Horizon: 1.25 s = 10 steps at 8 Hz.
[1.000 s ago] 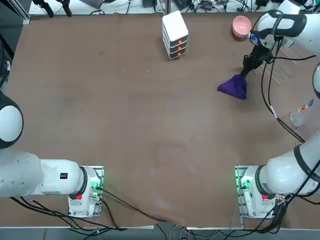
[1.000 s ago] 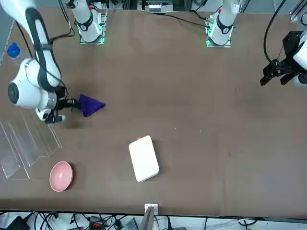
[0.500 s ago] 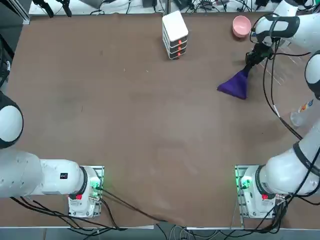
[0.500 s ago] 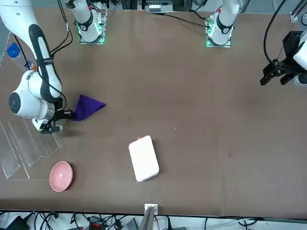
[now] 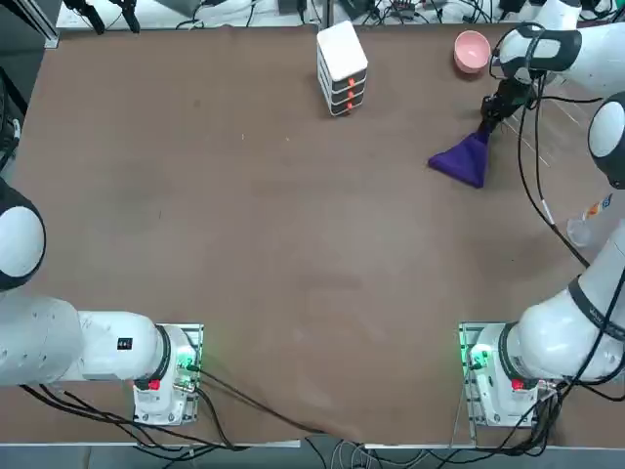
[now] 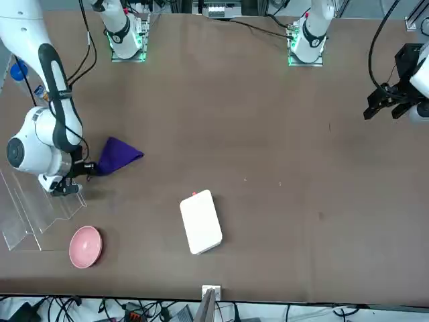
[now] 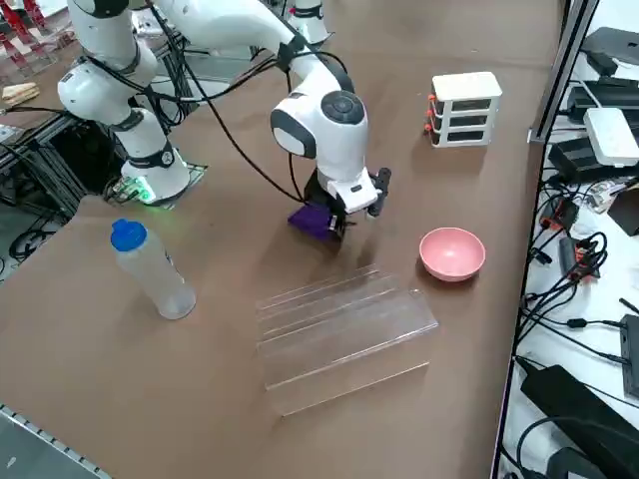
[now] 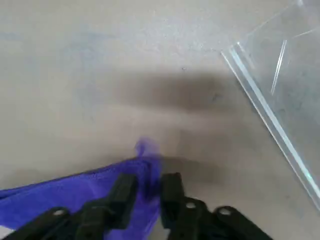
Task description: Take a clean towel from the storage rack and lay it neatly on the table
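Note:
I expect the purple towel (image 6: 116, 156) to open out into a flat square when I pull it, because it is folded and lies as a triangle with straight edges (image 6: 127, 145).
The purple towel (image 5: 461, 159) lies bunched on the brown table (image 5: 244, 225), drawn out to a point toward my right gripper (image 5: 485, 119). In the wrist view the gripper (image 8: 147, 181) stands low over the table with its fingers (image 8: 122, 186) slightly apart, open. The towel's corner (image 8: 75, 192) still sits in the gap. The see-through storage rack (image 7: 339, 324) lies flat just beyond the gripper, and its edge (image 8: 270, 115) shows close by. From across the table the towel (image 6: 115, 155) fans away from the gripper (image 6: 86, 168).
A pink bowl (image 5: 472, 49) sits at the far edge near the rack. The white stacked box (image 5: 342, 66) stands at the far middle. A blue-capped bottle (image 7: 150, 269) stands at the right side of the table.
My right gripper moved toward the table's far edge, dragging the towel's corner and stretching the cloth out. Its fingers have now parted.

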Each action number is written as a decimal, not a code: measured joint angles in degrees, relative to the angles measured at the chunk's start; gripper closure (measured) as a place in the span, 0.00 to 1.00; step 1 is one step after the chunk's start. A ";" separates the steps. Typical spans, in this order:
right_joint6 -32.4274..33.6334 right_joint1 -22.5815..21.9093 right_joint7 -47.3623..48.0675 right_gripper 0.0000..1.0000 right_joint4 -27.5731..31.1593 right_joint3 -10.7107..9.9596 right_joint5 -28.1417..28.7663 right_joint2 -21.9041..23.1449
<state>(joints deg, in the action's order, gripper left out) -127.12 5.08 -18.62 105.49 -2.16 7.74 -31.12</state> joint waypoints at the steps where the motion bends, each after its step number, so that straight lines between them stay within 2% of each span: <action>1: -0.01 -0.01 0.01 0.45 -0.53 0.02 -0.07 -0.49; 3: -0.05 0.03 0.12 0.09 -2.96 -0.66 -0.46 -0.60; 4: 0.07 0.06 0.12 0.00 -4.59 -1.67 -0.74 -0.56; 6: 0.52 0.00 3.72 0.00 -5.43 -2.35 -0.87 -0.61; 8: 0.66 -0.87 7.53 0.05 -4.33 -2.24 -1.10 -0.96; 10: 0.40 -1.25 7.95 0.24 -3.87 -2.23 -1.12 -1.71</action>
<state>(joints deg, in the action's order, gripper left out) -126.72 3.83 -10.67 101.62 -4.39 6.62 -32.83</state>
